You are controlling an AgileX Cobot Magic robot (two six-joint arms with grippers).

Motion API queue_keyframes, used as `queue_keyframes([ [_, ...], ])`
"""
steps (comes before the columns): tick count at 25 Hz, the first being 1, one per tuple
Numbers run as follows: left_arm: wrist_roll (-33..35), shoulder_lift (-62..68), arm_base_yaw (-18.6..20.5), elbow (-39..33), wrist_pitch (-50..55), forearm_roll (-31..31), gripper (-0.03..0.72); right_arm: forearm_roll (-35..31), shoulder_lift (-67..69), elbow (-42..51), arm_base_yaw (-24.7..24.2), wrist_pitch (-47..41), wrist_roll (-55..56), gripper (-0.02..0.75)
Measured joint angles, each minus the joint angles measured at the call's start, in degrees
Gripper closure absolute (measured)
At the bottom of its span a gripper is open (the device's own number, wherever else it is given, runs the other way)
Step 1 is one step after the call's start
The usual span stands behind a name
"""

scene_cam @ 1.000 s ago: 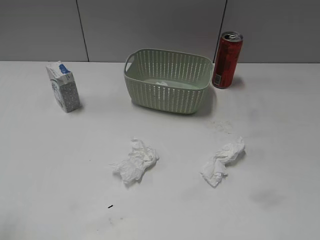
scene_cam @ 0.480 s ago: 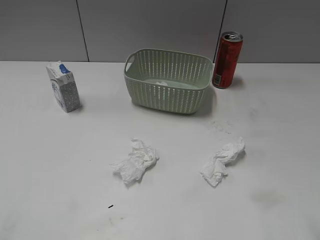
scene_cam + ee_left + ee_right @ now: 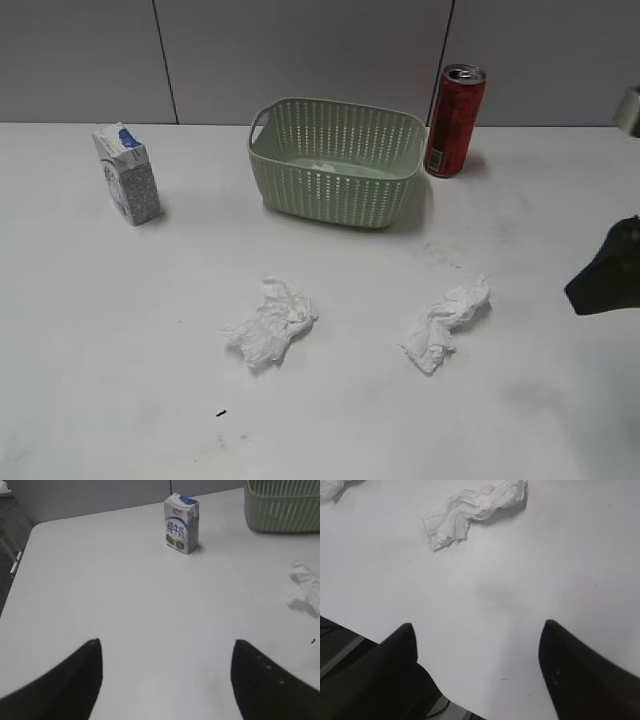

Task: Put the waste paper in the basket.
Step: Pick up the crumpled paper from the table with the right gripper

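My gripper will lift the waste paper wad [image 3: 447, 322], and the wad should bunch together with loose folds hanging out, because its thin, crumpled end [image 3: 428, 351] lies flared and spread.
The pale green basket [image 3: 330, 195] stands at the back middle of the table, and one white wad [image 3: 322, 167] lies inside it. Two more waste paper wads lie on the table in front: a left one [image 3: 270, 325] and a right one [image 3: 445, 320]. My right gripper [image 3: 605, 275] shows at the right edge, right of the right wad and apart from it. In the right wrist view it [image 3: 477, 627] is open and empty, with that wad [image 3: 472, 510] ahead. My left gripper [image 3: 167, 645] is open and empty over bare table, with the left wad [image 3: 306, 582] at the far right.
A tall red can [image 3: 455, 120] stands just right of the basket. A white-and-blue carton [image 3: 127, 173] stands upright at the back left and shows in the left wrist view [image 3: 181, 523]. The table's near edge shows at the bottom left of the right wrist view.
My right gripper has come into the exterior view at the right edge. The wads, basket, can and carton have not moved.
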State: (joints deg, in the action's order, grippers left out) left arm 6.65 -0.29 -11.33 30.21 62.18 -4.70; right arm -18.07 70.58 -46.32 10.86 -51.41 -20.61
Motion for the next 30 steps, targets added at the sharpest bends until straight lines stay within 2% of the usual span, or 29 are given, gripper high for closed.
queue_keyframes([
  [5, -0.07, -0.05, 0.00, -1.25, -1.95, -0.44, 0.098, 5.02, 7.36, -3.11, 10.38, 3.05, 0.45, 0.166],
  [8, -0.07, -0.05, 0.00, -1.25, -2.17, -0.46, 0.098, 11.37, 12.56, -5.31, 16.88, 6.48, 5.29, 0.166],
  [11, -0.07, -0.05, 0.00, -1.25, -2.21, -0.46, 0.098, 16.33, 19.05, -8.14, 20.18, 7.87, 9.03, 0.166],
  [18, -0.07, -0.05, 0.00, -1.25, -2.21, -0.46, 0.100, 18.64, 33.63, -15.10, 20.81, 9.00, 10.11, 0.166],
  [25, -0.07, -0.05, 0.00, -1.25, -2.21, -0.46, 0.104, 20.52, 41.47, -15.98, 20.81, 10.42, 10.27, 0.167],
  [28, -0.07, -0.05, 0.00, -1.25, -2.21, -0.46, 0.111, 20.87, 42.97, -15.98, 20.81, 11.40, 10.32, 0.197],
  [30, -0.07, -0.05, 0.00, -1.25, -2.23, -0.46, 0.114, 20.98, 43.09, -16.08, 20.81, 12.00, 10.53, 0.253],
])
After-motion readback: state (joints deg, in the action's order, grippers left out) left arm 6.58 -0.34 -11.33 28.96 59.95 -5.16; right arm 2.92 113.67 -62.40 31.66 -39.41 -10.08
